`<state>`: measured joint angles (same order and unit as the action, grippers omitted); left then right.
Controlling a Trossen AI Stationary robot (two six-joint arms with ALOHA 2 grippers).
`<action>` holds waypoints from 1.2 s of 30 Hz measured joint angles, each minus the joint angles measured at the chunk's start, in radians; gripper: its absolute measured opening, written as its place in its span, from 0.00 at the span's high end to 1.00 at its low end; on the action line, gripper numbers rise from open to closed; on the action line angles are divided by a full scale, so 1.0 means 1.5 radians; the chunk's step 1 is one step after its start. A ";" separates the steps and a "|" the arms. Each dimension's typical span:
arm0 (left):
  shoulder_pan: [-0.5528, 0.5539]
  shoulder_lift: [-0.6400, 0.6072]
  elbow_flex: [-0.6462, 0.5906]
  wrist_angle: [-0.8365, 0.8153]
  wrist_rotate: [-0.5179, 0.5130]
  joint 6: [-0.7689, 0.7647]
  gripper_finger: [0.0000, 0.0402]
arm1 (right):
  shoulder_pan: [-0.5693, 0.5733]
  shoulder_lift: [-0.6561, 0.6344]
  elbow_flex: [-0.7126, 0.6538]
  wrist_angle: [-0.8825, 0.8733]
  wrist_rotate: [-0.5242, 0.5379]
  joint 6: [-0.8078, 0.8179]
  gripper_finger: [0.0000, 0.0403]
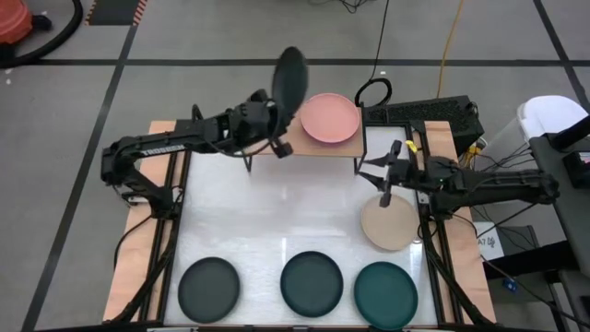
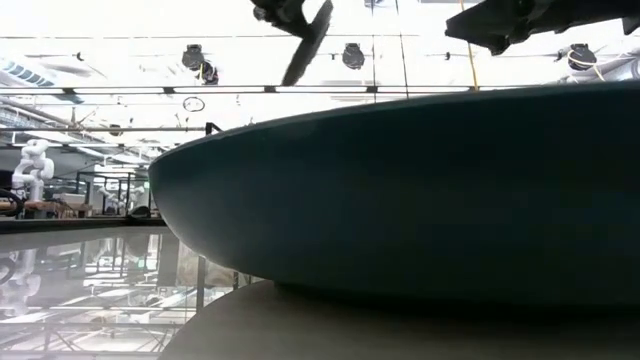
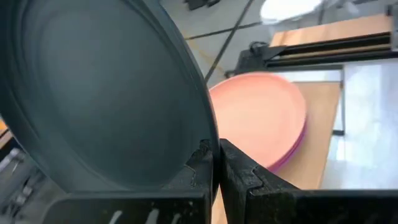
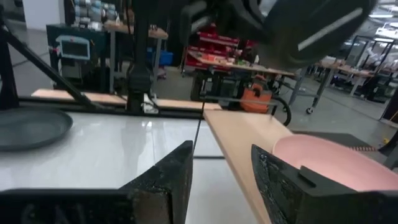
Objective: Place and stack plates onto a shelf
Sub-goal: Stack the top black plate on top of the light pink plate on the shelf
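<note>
The pale pink plate [image 1: 331, 117] is uncovered and the robot's left gripper is pinching the dark grey plate's lower rim [image 1: 283, 104], so the robot should keep tilting the dark grey plate down until the two plates stack.
My left gripper [image 1: 277, 120] is shut on a dark grey plate [image 1: 290, 78], held in the air over the left half of the light-wood shelf [image 1: 300, 148]. A pale pink plate [image 1: 330, 117] lies on the shelf's right half, on top of a purple one [image 3: 293, 148]. My right gripper [image 1: 380, 177] is open and empty, beside the shelf's right end and above the far edge of a beige plate [image 1: 389, 223] that lies flat on the table. In the right wrist view its fingers [image 4: 221, 180] stand apart, facing the shelf board [image 4: 245, 140]. My left gripper pinches the dark grey plate's rim [image 3: 208, 140] between its two fingers, at the plate's lower edge. The fingers come roughly level from the table's left. The plate stands tilted, nearly on edge, lifted clear of the shelf; it also shows in the low view [image 2: 308, 40].
Three dark plates lie along the table's near edge: a dark grey one [image 1: 208, 286], a dark teal one [image 1: 312, 283] and a teal one [image 1: 385, 293]. One of them fills the low view [image 2: 400, 190]. Black frame rails run along both sides of the table.
</note>
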<state>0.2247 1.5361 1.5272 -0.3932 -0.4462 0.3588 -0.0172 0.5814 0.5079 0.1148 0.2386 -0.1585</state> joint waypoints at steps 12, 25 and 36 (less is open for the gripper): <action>0.018 0.205 0.164 -0.058 0.071 0.133 0.97 | 0.000 -0.059 0.000 -0.020 -0.002 0.012 0.64; 0.015 0.322 0.264 -0.160 0.099 0.207 0.90 | 0.000 -0.063 0.000 -0.019 -0.003 0.013 0.64; 0.007 0.322 0.264 -0.171 0.108 0.199 0.86 | 0.000 -0.063 0.000 -0.021 -0.003 0.011 0.64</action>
<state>0.2350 2.0193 1.9226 -0.6496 -0.2848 0.6573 -0.0170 0.4862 0.5079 0.0833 0.2348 -0.1413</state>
